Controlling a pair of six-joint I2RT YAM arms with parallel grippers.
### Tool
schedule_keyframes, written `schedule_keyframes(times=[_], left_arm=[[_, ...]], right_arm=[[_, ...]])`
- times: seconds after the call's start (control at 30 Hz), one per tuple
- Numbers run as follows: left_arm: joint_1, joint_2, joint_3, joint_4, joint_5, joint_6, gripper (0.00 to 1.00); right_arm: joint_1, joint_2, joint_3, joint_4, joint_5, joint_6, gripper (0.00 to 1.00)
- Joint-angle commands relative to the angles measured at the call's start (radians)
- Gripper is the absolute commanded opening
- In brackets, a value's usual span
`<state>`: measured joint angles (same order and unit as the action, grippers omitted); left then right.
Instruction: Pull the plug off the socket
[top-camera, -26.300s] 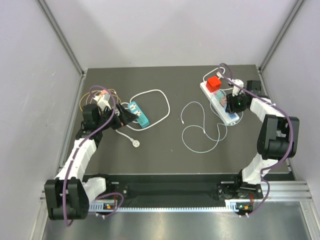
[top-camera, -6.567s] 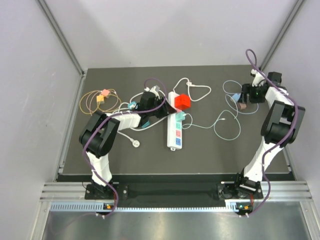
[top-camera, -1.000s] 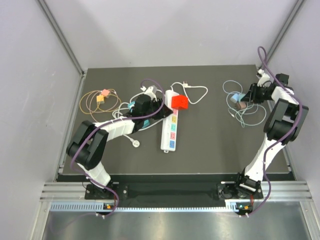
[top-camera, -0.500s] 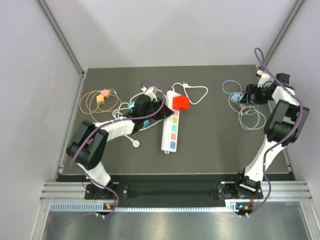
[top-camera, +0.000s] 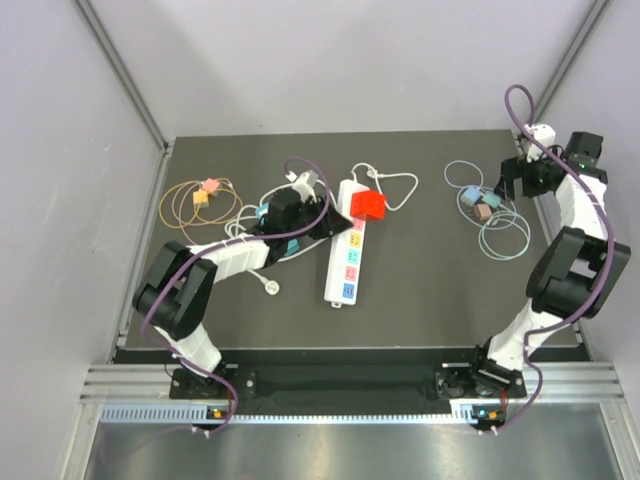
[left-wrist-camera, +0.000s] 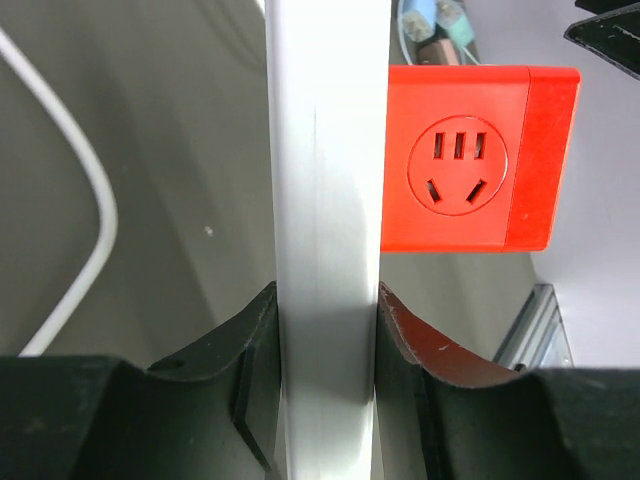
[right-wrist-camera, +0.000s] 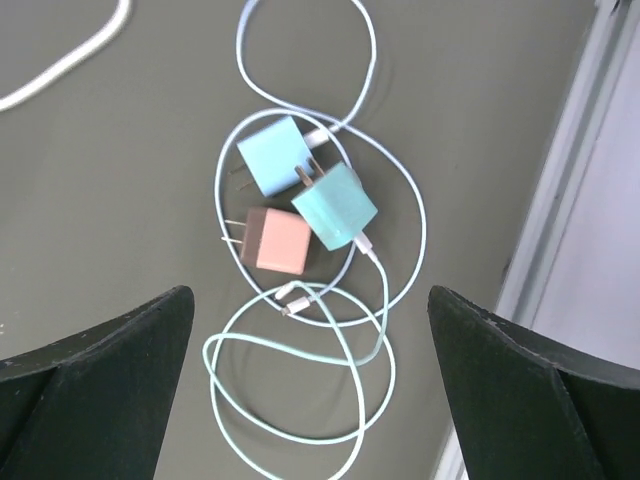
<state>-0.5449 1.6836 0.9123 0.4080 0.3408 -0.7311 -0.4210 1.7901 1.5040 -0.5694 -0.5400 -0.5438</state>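
Observation:
My right gripper should go on moving across the open table to the jutting red cube plug (top-camera: 368, 205) before it closes on it, while my left gripper clamps the socket (top-camera: 350, 250).
The socket (top-camera: 343, 262), a long white strip with pastel outlets, lies at mid table. My left gripper (top-camera: 322, 222) is shut on its far end; in the left wrist view both jaws press the white body of the socket (left-wrist-camera: 325, 200). A red cube plug (top-camera: 368, 204) sits in the socket beside that grip, its own outlet face showing on the red cube (left-wrist-camera: 465, 158). My right gripper (right-wrist-camera: 310, 300) hangs open and empty over a teal plug (right-wrist-camera: 335, 208) lying loose with a blue plug (right-wrist-camera: 272, 155) and a pink plug (right-wrist-camera: 283, 241) among coiled cables at far right (top-camera: 480, 205).
A teal power strip (top-camera: 288, 246) lies partly under my left arm. Orange and pink chargers with a yellow cable (top-camera: 200, 195) sit at far left. The socket's white cord (top-camera: 395, 185) loops behind it. The table's right edge rail (right-wrist-camera: 570, 200) runs close to the plug pile.
My right gripper has opened and let go of the teal plug, then drawn back up and to the right. The pale cable has settled into a coil. The left arm has moved across and closed its gripper on the socket.

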Motion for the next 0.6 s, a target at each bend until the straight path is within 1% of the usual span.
schedule_keyframes(times=[0.0, 0.03, 0.07, 0.1, 0.13, 0.17, 0.2, 0.23, 0.27, 0.3, 0.33, 0.4, 0.43, 0.47, 0.5, 0.53, 0.57], left_arm=[[-0.001, -0.029, 0.022, 0.213, 0.099, -0.04, 0.0], [-0.001, -0.025, 0.022, 0.219, 0.109, -0.044, 0.0], [-0.001, -0.018, 0.026, 0.222, 0.116, -0.044, 0.0], [-0.001, -0.013, 0.03, 0.229, 0.139, -0.047, 0.0], [-0.001, -0.009, 0.033, 0.229, 0.148, -0.047, 0.0], [-0.001, -0.001, 0.037, 0.226, 0.159, -0.047, 0.0], [-0.001, 0.001, 0.04, 0.216, 0.171, -0.044, 0.0], [-0.001, 0.004, 0.043, 0.207, 0.179, -0.041, 0.0], [-0.001, 0.005, 0.048, 0.195, 0.179, -0.037, 0.0], [-0.003, 0.005, 0.051, 0.184, 0.191, -0.03, 0.0], [-0.003, 0.005, 0.054, 0.164, 0.198, -0.027, 0.0], [-0.003, 0.007, 0.065, 0.14, 0.207, -0.021, 0.0], [-0.003, 0.008, 0.068, 0.118, 0.213, -0.019, 0.0], [-0.003, 0.008, 0.072, 0.108, 0.219, -0.019, 0.0], [-0.003, 0.01, 0.074, 0.1, 0.222, -0.019, 0.0], [-0.003, 0.007, 0.076, 0.086, 0.231, -0.022, 0.0], [-0.003, 0.005, 0.074, 0.083, 0.231, -0.025, 0.0]], right_arm=[[0.01, -0.113, -0.042, 0.036, -0.059, -0.076, 1.0], [0.014, -0.132, -0.062, 0.032, -0.096, -0.088, 1.0], [0.027, -0.176, -0.085, 0.031, -0.185, -0.103, 1.0], [0.034, -0.198, -0.141, 0.031, -0.242, -0.142, 1.0], [0.044, -0.222, -0.175, 0.031, -0.376, -0.171, 1.0], [0.059, -0.277, -0.215, 0.051, -0.446, -0.192, 1.0], [0.067, -0.305, -0.307, 0.066, -0.512, -0.247, 1.0], [0.076, -0.334, -0.351, 0.078, -0.631, -0.286, 1.0], [0.103, -0.389, -0.396, 0.083, -0.679, -0.339, 1.0], [0.122, -0.415, -0.469, 0.077, -0.714, -0.472, 1.0], [0.166, -0.441, -0.5, 0.057, -0.748, -0.539, 1.0], [0.229, -0.507, -0.556, 0.071, -0.72, -0.606, 1.0], [0.305, -0.521, -0.562, 0.083, -0.645, -0.605, 1.0], [0.344, -0.546, -0.568, 0.101, -0.605, -0.601, 1.0], [0.379, -0.557, -0.582, 0.174, -0.563, -0.557, 1.0], [0.451, -0.584, -0.59, 0.213, -0.492, -0.532, 1.0], [0.479, -0.595, -0.599, 0.268, -0.456, -0.498, 1.0]])
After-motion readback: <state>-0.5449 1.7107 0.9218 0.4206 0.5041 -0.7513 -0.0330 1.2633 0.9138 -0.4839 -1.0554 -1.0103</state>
